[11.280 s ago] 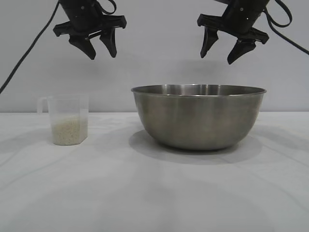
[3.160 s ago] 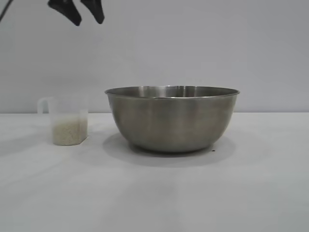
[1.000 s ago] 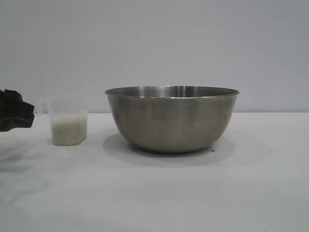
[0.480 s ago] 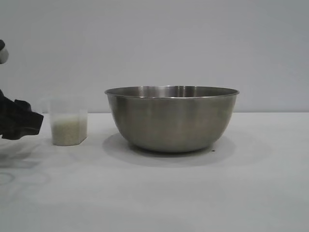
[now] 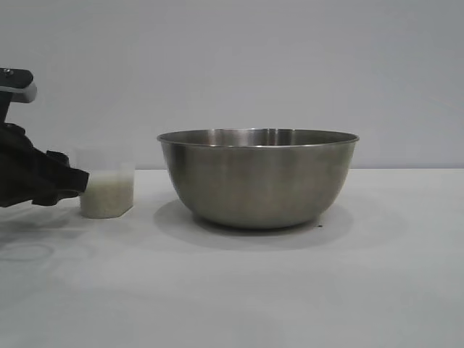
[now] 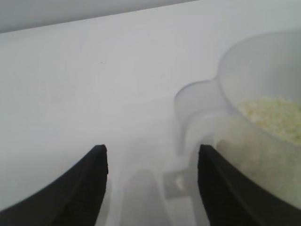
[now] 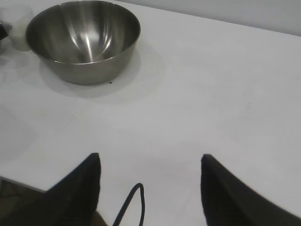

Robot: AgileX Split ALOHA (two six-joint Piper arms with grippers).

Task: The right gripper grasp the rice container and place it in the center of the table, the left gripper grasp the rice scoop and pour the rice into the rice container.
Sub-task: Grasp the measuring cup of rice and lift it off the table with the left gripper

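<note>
The rice scoop [image 5: 106, 183] should come out completely empty when the robot pours, because its rice sits in loose grains [image 6: 273, 115] under a wide open rim.
The rice container [image 5: 257, 177], a large steel bowl, stands mid-table on the white table [image 5: 290, 290]. To its left stands the rice scoop [image 5: 107, 190], a translucent cup part full of rice [image 5: 106, 197]. My left gripper [image 5: 78, 183] sits low at the scoop's left side, open. In the left wrist view the left gripper [image 6: 152, 151] has the scoop's handle [image 6: 193, 106] just ahead, close to one finger, with rice [image 6: 270, 115] in the cup beyond. The right gripper [image 7: 150, 156] is out of the exterior view; it hangs open, high and far back from the rice container [image 7: 82, 40].
A black cable [image 7: 131, 202] loops between the right gripper's fingers. The table's edge [image 7: 19, 181] shows in the right wrist view. A plain grey wall [image 5: 290, 65] stands behind the table.
The left gripper has come down to the scoop's handle side. The bowl has moved left, nearer the scoop.
</note>
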